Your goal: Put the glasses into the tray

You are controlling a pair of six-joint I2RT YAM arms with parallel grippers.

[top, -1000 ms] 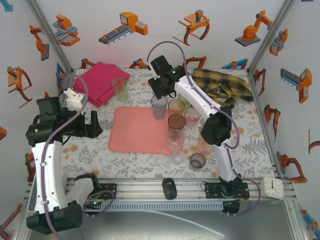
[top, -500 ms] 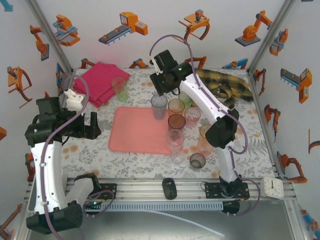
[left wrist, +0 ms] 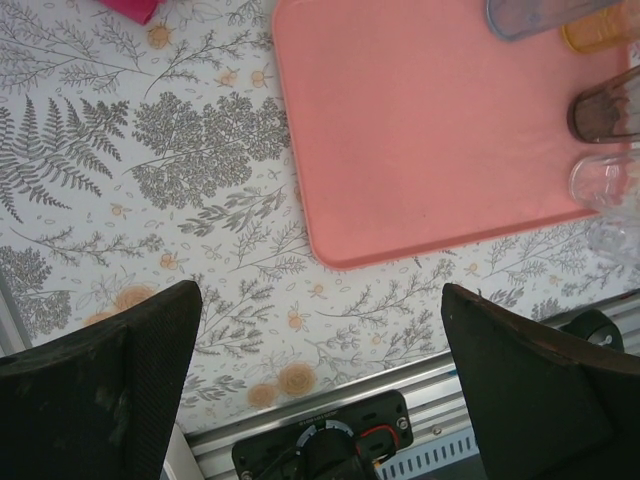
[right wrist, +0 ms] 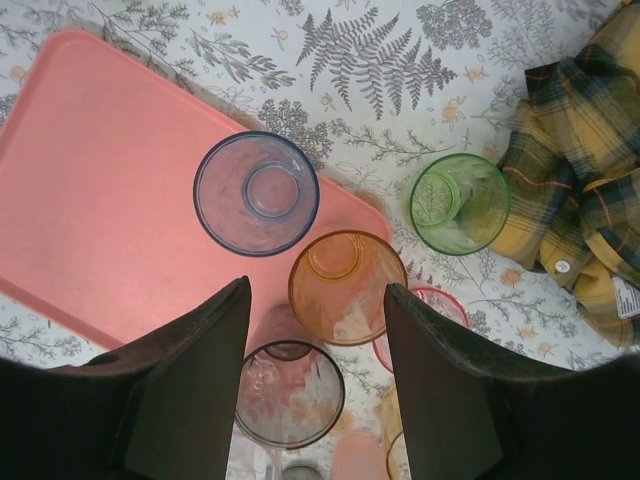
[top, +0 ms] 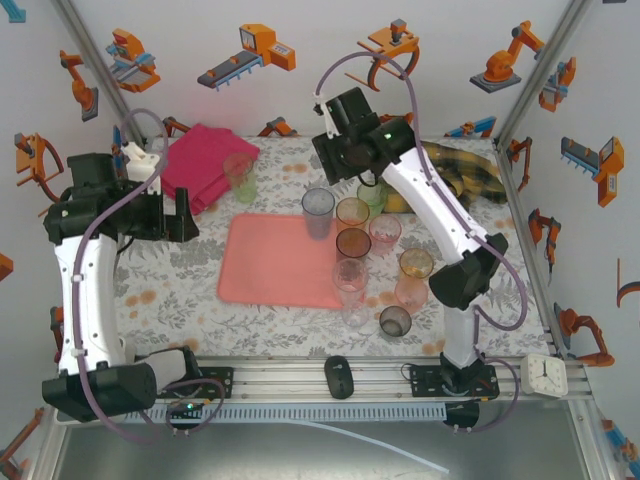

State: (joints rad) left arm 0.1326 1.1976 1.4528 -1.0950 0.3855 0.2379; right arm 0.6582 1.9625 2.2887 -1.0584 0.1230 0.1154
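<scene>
The green glass (top: 243, 185) by the magenta cloth is upright and on its own, so my left gripper should stay open and keep moving toward that glass's rim (top: 238, 160) until its fingers are on both sides of it.
The salmon-pink tray (top: 270, 262) lies mid-table. A blue-grey glass (top: 318, 212) stands on its far right corner (right wrist: 256, 193). On the tray's right side stand an amber glass (right wrist: 347, 287) and a smoky one (right wrist: 289, 393), and just off it a pink one (top: 384, 232). A green glass (right wrist: 459, 203) stands farther back, and another green glass (top: 240, 176) is by the magenta cloth. Several more glasses cluster front right (top: 396, 320). My right gripper (top: 345, 165) hangs high over the cluster, open and holding nothing (right wrist: 316, 287). My left gripper (top: 172, 218) is open and holding nothing left of the tray (left wrist: 320, 290).
A folded magenta cloth (top: 200, 165) lies back left and a plaid yellow cloth (right wrist: 580, 170) back right. The metal rail (left wrist: 330, 440) runs along the near table edge. A small clock (top: 547, 373) sits at the front right corner.
My right gripper has risen and drawn back to the right, away from the blue-grey glass, which stays on the tray. My left arm has lifted and swung toward the back left.
</scene>
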